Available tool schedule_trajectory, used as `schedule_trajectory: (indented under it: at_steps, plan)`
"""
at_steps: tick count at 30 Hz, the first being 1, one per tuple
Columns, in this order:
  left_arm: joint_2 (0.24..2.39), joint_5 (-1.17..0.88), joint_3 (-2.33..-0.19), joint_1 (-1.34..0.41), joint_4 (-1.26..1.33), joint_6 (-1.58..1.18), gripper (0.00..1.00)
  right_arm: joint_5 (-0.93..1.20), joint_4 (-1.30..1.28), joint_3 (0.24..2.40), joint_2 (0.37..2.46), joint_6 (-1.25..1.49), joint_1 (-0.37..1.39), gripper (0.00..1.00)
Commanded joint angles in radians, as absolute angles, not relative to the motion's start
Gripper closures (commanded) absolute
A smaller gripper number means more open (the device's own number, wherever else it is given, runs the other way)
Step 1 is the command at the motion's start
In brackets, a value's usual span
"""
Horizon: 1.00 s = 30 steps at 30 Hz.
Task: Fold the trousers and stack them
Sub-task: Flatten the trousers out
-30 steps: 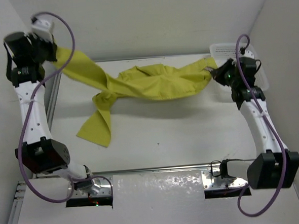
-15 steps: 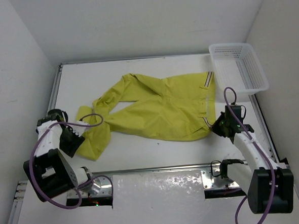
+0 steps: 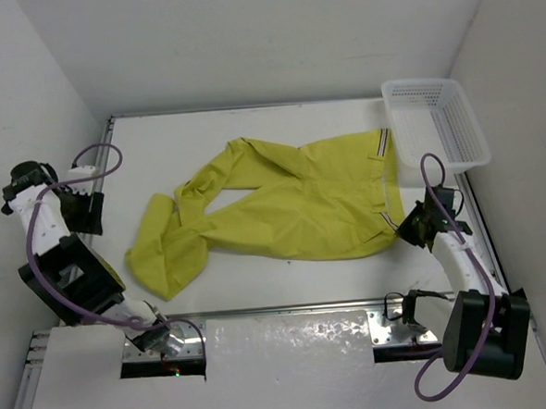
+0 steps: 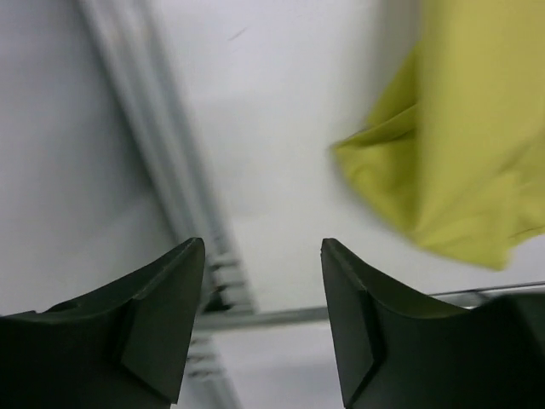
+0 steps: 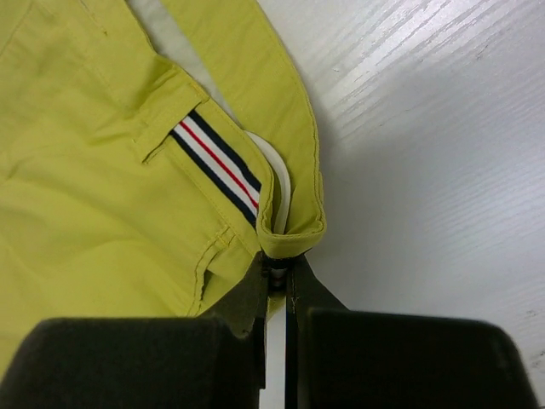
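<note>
Next, I pull the leg end (image 3: pixel 165 253) out straight with my left gripper while my right gripper pulls the waistband's near corner (image 3: pixel 393 235) the other way, because the leg end lies rumpled.
The mustard-yellow trousers (image 3: pixel 292 208) lie spread on the white table, waist to the right, legs running left to a rumpled end (image 3: pixel 165 253). My right gripper (image 3: pixel 411 224) is shut on the waistband's near corner; the right wrist view shows the jaws (image 5: pixel 277 266) pinching the yellow hem beside the white trim with dark and red stripes (image 5: pixel 217 164). At the table's left edge my left gripper (image 3: pixel 88 214) stands open and holds nothing, apart from the cloth. In the left wrist view its fingers (image 4: pixel 162 315) frame bare table, with the trouser leg (image 4: pixel 460 153) to the upper right.
A white mesh basket (image 3: pixel 465 160) stands at the back right corner, just beyond the waistband. A metal rail (image 3: pixel 99 169) runs along the table's left edge beside the left gripper. White walls close in the table on three sides.
The trousers, earlier held stretched between both grippers, now lie flat. The left gripper has opened, let go of the leg end and drawn back to the left edge. The right still grips the waistband.
</note>
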<state>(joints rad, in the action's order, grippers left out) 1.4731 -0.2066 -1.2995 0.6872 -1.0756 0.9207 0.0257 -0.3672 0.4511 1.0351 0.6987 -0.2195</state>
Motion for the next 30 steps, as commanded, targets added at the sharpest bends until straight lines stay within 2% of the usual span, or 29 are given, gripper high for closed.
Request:
schedule_trajectory:
  at_steps: [1, 5, 6, 7, 9, 15, 16, 17, 18, 19, 20, 21, 22, 26, 30]
  plan:
    - [1.549, -0.409, -1.324, 0.623, -1.057, 0.694, 0.44, 0.020, -0.350, 0.469, 1.058, 0.661, -0.224, 1.00]
    - [1.693, -0.537, -1.350, 0.585, -1.038, 0.566, 0.32, 0.006, -0.391, 0.494, 1.094, 0.620, -0.224, 1.00]
    - [1.718, -0.602, -1.353, 0.583, -1.052, 0.575, 0.04, 0.002, -0.406, 0.506, 1.113, 0.611, -0.222, 1.00]
    - [1.736, -0.651, -1.338, 0.581, -1.078, 0.590, 0.00, 0.002, -0.434, 0.531, 1.121, 0.603, -0.222, 1.00]
    - [1.772, -0.722, -1.306, 0.565, -1.077, 0.607, 0.00, -0.044, -0.459, 0.554, 1.140, 0.589, -0.222, 1.00]
    - [1.733, -0.666, -1.125, 0.509, -0.979, 0.641, 0.02, -0.113, -0.517, 0.617, 1.146, 0.603, -0.222, 1.00]
    - [1.730, -0.649, -1.118, 0.511, -0.985, 0.653, 0.08, -0.118, -0.528, 0.630, 1.146, 0.609, -0.221, 1.00]
    - [1.729, -0.609, -1.114, 0.514, -0.985, 0.663, 0.24, -0.118, -0.531, 0.637, 1.146, 0.611, -0.222, 1.00]
    - [1.729, -0.595, -1.111, 0.523, -0.983, 0.678, 0.33, -0.121, -0.534, 0.641, 1.144, 0.614, -0.222, 1.00]
    - [1.738, -0.585, -1.117, 0.547, -0.997, 0.689, 0.47, -0.123, -0.534, 0.647, 1.140, 0.620, -0.222, 1.00]
    - [1.743, -0.580, -1.126, 0.563, -1.011, 0.698, 0.65, -0.124, -0.531, 0.650, 1.135, 0.621, -0.222, 1.00]
    - [1.750, -0.568, -1.152, 0.581, -1.043, 0.716, 0.89, -0.124, -0.531, 0.656, 1.129, 0.621, -0.222, 1.00]
    - [1.758, -0.560, -1.169, 0.616, -1.060, 0.727, 0.98, -0.126, -0.528, 0.661, 1.121, 0.623, -0.222, 1.00]
    - [1.755, -0.479, -1.278, 0.710, -1.114, 0.759, 1.00, -0.161, -0.529, 0.732, 1.114, 0.601, -0.224, 1.00]
    - [1.810, -0.375, -1.539, 0.813, -1.182, 0.764, 1.00, -0.216, -0.573, 0.853, 1.132, 0.574, -0.245, 1.00]
